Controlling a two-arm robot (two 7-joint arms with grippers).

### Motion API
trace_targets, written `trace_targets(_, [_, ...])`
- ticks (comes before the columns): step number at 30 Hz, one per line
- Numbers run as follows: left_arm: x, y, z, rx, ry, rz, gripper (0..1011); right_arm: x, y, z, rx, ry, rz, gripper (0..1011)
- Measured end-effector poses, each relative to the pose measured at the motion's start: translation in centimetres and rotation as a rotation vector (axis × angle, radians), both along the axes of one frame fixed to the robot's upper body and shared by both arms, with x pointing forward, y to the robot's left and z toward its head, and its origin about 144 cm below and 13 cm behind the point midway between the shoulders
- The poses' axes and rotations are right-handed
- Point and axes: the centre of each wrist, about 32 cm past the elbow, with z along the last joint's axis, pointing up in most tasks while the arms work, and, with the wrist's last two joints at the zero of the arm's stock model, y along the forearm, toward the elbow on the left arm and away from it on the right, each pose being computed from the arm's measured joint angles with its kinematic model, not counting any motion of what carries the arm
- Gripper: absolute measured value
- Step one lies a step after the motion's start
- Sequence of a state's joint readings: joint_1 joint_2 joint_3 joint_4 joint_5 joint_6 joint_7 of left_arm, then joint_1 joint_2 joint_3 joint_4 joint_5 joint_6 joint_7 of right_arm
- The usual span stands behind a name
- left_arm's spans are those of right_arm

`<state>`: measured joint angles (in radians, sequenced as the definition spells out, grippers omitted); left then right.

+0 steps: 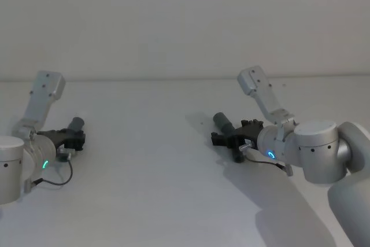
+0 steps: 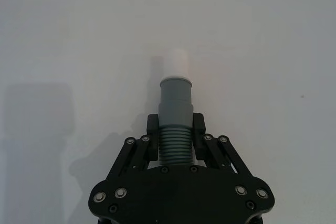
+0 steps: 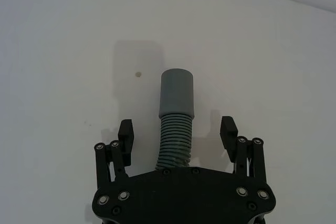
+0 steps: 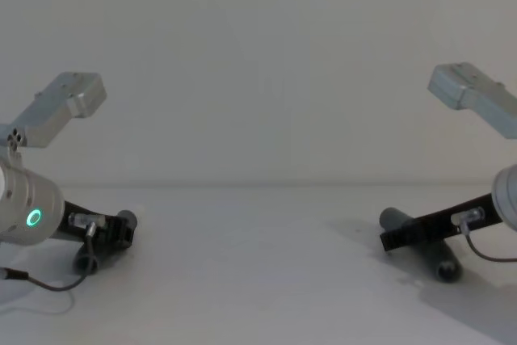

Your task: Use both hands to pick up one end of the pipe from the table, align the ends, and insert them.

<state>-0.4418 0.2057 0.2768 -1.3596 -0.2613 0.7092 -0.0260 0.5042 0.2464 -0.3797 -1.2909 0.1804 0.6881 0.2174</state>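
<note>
The smooth cuff point(image 3: 177, 94) should stay straight out and hardly droop when I lift the other pipe piece, because my fingers straddle the ribs point(image 3: 176, 136) just behind it.
On the left of the white table point(image 1: 150, 172), my left gripper point(image 1: 74, 137) is shut on the ribbed middle of one dark grey pipe piece point(image 2: 176, 103). Its grey cuff and whitish narrow tip point(image 2: 176, 64) stick out past the fingers point(image 2: 152, 125). This piece also shows low at the left of the chest view point(image 4: 125, 220). On the right, my right gripper point(image 1: 234, 135) is open and straddles the other pipe piece point(image 3: 176, 95), which lies on the table. Its fingers point(image 3: 126, 134) stand well apart on both sides of the ribbed part, and the smooth cuff point(image 1: 221, 121) points away from the wrist.
The table meets a plain white wall point(image 1: 173, 21) at the back. A thin black cable point(image 1: 60, 179) loops from the left gripper back to its arm. A small speck point(image 3: 137, 74) marks the surface near the right piece. Bare table lies between the two arms.
</note>
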Motion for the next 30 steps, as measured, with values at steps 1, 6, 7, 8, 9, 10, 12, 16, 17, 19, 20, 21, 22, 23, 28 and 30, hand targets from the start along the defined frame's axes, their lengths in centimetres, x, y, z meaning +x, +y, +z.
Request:
trace_targets(1, [0.0, 0.0, 0.0, 0.0, 0.0, 0.0, 336, 0.01, -0.01, 0.0, 0.0, 0.001, 0.0, 1002])
trace_targets(6, [0.0, 0.0, 0.0, 0.0, 0.0, 0.0, 336, 0.04, 0.01, -0.05, 0.001, 0.004, 0.0, 1002])
trace_targets(7, [0.0, 0.0, 0.0, 0.0, 0.0, 0.0, 336, 0.05, 0.0, -0.06, 0.001, 0.005, 0.0, 1002])
trace_targets(8, [0.0, 0.0, 0.0, 0.0, 0.0, 0.0, 336, 0.05, 0.01, -0.06, 0.001, 0.005, 0.0, 1002])
trace_targets(9, [0.0, 0.0, 0.0, 0.0, 0.0, 0.0, 336, 0.06, 0.0, -0.07, 0.001, 0.005, 0.0, 1002])
trace_targets(10, [0.0, 0.0, 0.0, 0.0, 0.0, 0.0, 336, 0.07, 0.0, -0.08, 0.001, 0.006, 0.0, 1002])
trace_targets(12, [0.0, 0.0, 0.0, 0.0, 0.0, 0.0, 336, 0.08, 0.0, -0.08, 0.001, 0.006, 0.0, 1002])
trace_targets(16, [0.0, 0.0, 0.0, 0.0, 0.0, 0.0, 336, 0.09, 0.01, -0.1, 0.001, 0.007, 0.0, 933])
trace_targets(17, [0.0, 0.0, 0.0, 0.0, 0.0, 0.0, 336, 0.09, 0.01, -0.1, 0.002, 0.007, 0.0, 917])
trace_targets(19, [0.0, 0.0, 0.0, 0.0, 0.0, 0.0, 336, 0.1, 0.01, -0.11, 0.002, 0.007, 0.0, 858])
trace_targets(20, [0.0, 0.0, 0.0, 0.0, 0.0, 0.0, 336, 0.1, 0.01, -0.12, 0.002, 0.008, 0.0, 833])
trace_targets(21, [0.0, 0.0, 0.0, 0.0, 0.0, 0.0, 336, 0.1, 0.01, -0.12, 0.002, 0.008, 0.0, 816])
trace_targets(22, [0.0, 0.0, 0.0, 0.0, 0.0, 0.0, 336, 0.1, 0.01, -0.13, 0.002, 0.008, 0.0, 758])
trace_targets(23, [0.0, 0.0, 0.0, 0.0, 0.0, 0.0, 336, 0.1, 0.01, -0.13, 0.002, 0.008, 0.0, 758])
trace_targets(28, [0.0, 0.0, 0.0, 0.0, 0.0, 0.0, 336, 0.11, 0.01, -0.14, 0.002, 0.009, 0.0, 611])
trace_targets(30, [0.0, 0.0, 0.0, 0.0, 0.0, 0.0, 336, 0.11, 0.01, -0.15, 0.002, 0.009, 0.0, 526])
